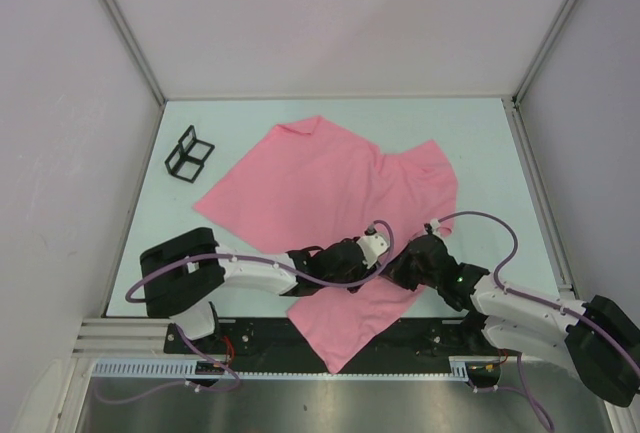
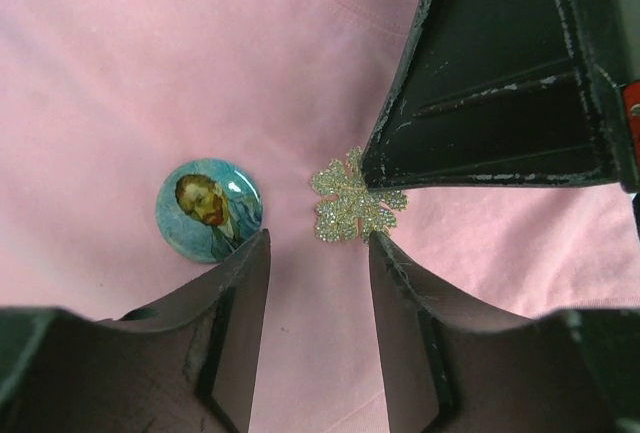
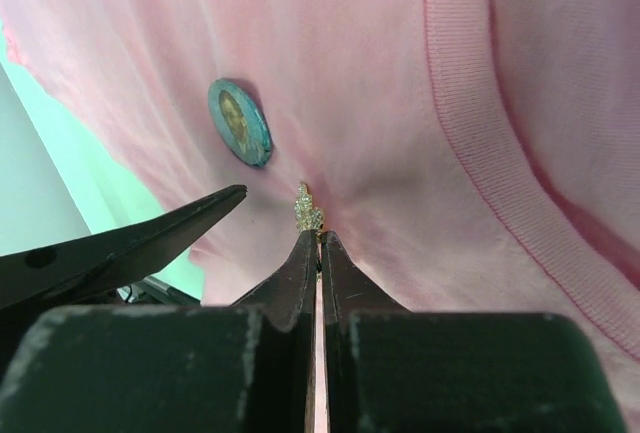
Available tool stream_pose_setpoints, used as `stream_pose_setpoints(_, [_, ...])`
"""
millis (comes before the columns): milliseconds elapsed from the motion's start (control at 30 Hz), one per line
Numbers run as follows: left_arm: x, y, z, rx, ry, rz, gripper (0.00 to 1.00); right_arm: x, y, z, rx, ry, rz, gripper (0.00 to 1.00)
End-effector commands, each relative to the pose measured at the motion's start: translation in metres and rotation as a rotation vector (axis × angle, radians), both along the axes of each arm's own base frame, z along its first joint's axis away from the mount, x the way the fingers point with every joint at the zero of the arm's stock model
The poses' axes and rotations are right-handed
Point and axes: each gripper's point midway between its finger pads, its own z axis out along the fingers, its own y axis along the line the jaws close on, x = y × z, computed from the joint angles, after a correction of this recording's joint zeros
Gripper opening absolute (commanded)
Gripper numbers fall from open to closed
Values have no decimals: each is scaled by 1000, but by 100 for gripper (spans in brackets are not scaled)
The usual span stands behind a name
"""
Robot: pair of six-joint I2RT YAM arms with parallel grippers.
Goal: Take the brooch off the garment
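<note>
My right gripper is covering the brooch's collar-side edge (image 2: 354, 165). My left gripper should hold the lower petal (image 2: 376, 225) while my right gripper moves back and takes hold of the brooch's clasp.
The pink garment (image 1: 310, 188) lies spread on the table, also in the left wrist view (image 2: 120, 63) and the right wrist view (image 3: 400, 83). A small glittery gold brooch (image 2: 345, 203) is pinned near its collar. My right gripper (image 3: 319, 238) is shut, its tips pinching the brooch's edge (image 3: 307, 211); its black fingers (image 2: 480, 103) cover the brooch's right side. My left gripper (image 2: 318, 243) is open just short of the brooch, one finger on each side, holding nothing. Both grippers meet at the shirt's near part (image 1: 390, 261).
A round blue portrait badge (image 2: 209, 209) is pinned to the shirt left of the brooch, also in the right wrist view (image 3: 240, 121). A black wire frame (image 1: 189, 154) stands at the back left of the pale green table (image 1: 490, 153). Walls enclose three sides.
</note>
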Motion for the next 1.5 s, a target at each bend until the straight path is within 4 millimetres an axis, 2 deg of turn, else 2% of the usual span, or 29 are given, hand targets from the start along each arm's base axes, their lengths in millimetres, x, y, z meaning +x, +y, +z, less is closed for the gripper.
stream_pose_setpoints(0, [4,-24,18,-65,-40,-37,51,0,-8,-5,-22,25,-39,0])
stream_pose_setpoints(433, [-7,-27,20,-102,-21,-79,62,0,-9,-7,0,39,-66,0])
stream_pose_setpoints(633, [-4,-28,18,-95,-36,-68,61,-1,-8,-4,31,39,-70,0])
stream_pose_setpoints(700, [-2,-27,13,-73,-34,-59,60,-1,-7,-3,40,42,-73,0])
stream_pose_setpoints(800, [1,-29,11,-63,-35,-48,51,-2,-7,-2,51,42,-73,0])
stream_pose_setpoints(833, [1,-30,11,-64,-33,-49,45,-2,-7,-2,56,43,-72,0])
stream_pose_setpoints(933, [2,-28,9,-54,-32,-40,33,-2,-7,-3,62,44,-76,0])
stream_pose_setpoints(1000, [2,-26,8,-48,-32,-32,29,-2,-8,-3,61,41,-76,1])
stream_pose_setpoints(1067, [3,-26,10,-50,-36,-27,24,-2,-9,-2,51,27,-69,5])
stream_pose_setpoints(1300, [1,-25,11,-14,-11,-34,14,2,-16,4,-42,-96,35,30])
stream_pose_setpoints(1467, [0,-24,16,-7,-7,-48,7,3,-24,9,-90,-165,71,35])
